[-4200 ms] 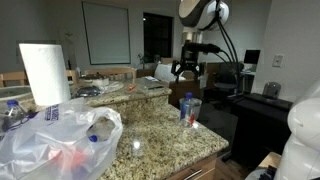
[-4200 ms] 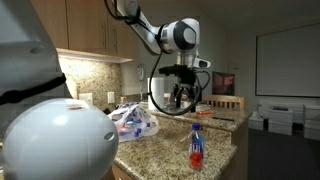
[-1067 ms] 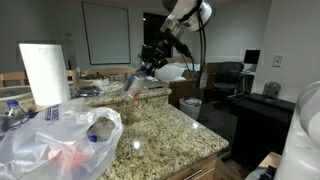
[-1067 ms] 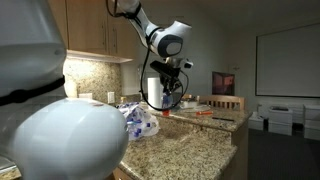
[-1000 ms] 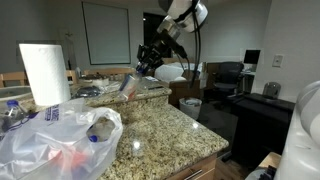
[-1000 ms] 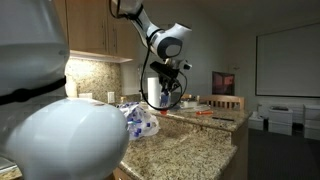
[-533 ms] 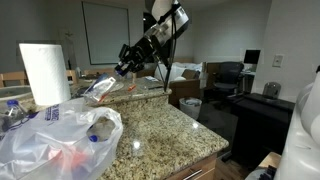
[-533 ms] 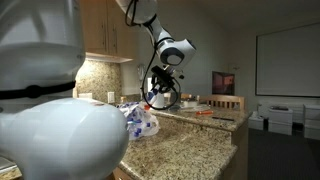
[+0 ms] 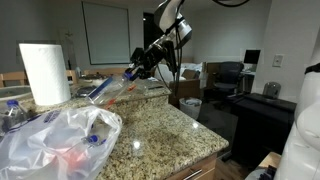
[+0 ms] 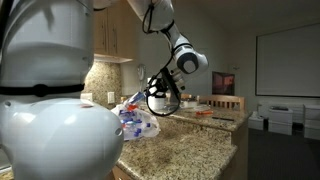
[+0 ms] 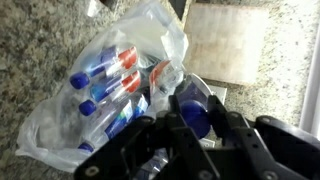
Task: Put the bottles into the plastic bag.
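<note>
The robot's gripper should move back over the bag's opening [image 11: 148,92] before it opens, because the clear bottle is hanging over the plastic bag's rim [image 11: 181,66] with its blue cap beyond the bag.
My gripper [image 9: 136,71] is shut on a clear bottle [image 9: 104,88] with a red label, which hangs tilted over the far side of the counter. In the wrist view the gripper [image 11: 195,122] clamps that bottle's blue-capped end [image 11: 193,108] between its fingers. Right below it lies the plastic bag [image 11: 105,95], its mouth open, with several blue-capped bottles [image 11: 108,68] inside. The bag [image 9: 55,140] fills the near left of an exterior view, and there a bottle [image 9: 92,137] shows through the film. The gripper [image 10: 153,95] also hangs well above the bag [image 10: 135,120].
A tall white paper-towel roll [image 9: 44,72] stands behind the bag. A pale square mat [image 11: 229,40] lies on the granite counter [image 9: 165,130] beside the bag. Another bottle [image 9: 11,112] stands at the far left. The counter's edge drops off at the right, towards an office chair [image 9: 222,78].
The arm has swung left across the counter with the bottle, raised and tilted it, and now holds it over the bag's mouth. The jaws have shut.
</note>
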You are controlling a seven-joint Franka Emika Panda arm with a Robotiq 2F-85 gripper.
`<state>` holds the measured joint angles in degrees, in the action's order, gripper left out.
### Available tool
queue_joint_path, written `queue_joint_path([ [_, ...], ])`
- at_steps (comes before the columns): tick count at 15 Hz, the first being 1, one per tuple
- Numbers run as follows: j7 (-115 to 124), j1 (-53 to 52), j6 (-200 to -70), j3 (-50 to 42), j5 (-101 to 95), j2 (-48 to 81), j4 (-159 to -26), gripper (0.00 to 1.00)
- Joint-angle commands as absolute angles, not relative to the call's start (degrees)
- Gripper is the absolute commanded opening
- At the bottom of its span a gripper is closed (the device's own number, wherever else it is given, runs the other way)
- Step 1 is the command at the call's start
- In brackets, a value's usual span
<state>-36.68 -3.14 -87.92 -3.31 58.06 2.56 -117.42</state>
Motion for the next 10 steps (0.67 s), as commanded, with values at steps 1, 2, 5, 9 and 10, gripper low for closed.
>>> queue_joint_path([
  [1, -37.1, -0.4, -81.4, -2.8, 57.3, 4.2, -115.9, 0.12],
  [2, -36.9, 0.0, -80.3, -2.8, 57.4, 4.8, -115.6, 0.12],
  [5, -35.5, 0.3, -82.3, -2.7, 57.2, 5.9, -115.8, 0.12],
  [9, -34.3, 0.3, -91.0, -2.9, 57.5, 6.3, -116.9, 0.12],
  [10, -34.1, 0.4, -92.5, -2.8, 57.7, 6.5, -116.8, 0.12],
])
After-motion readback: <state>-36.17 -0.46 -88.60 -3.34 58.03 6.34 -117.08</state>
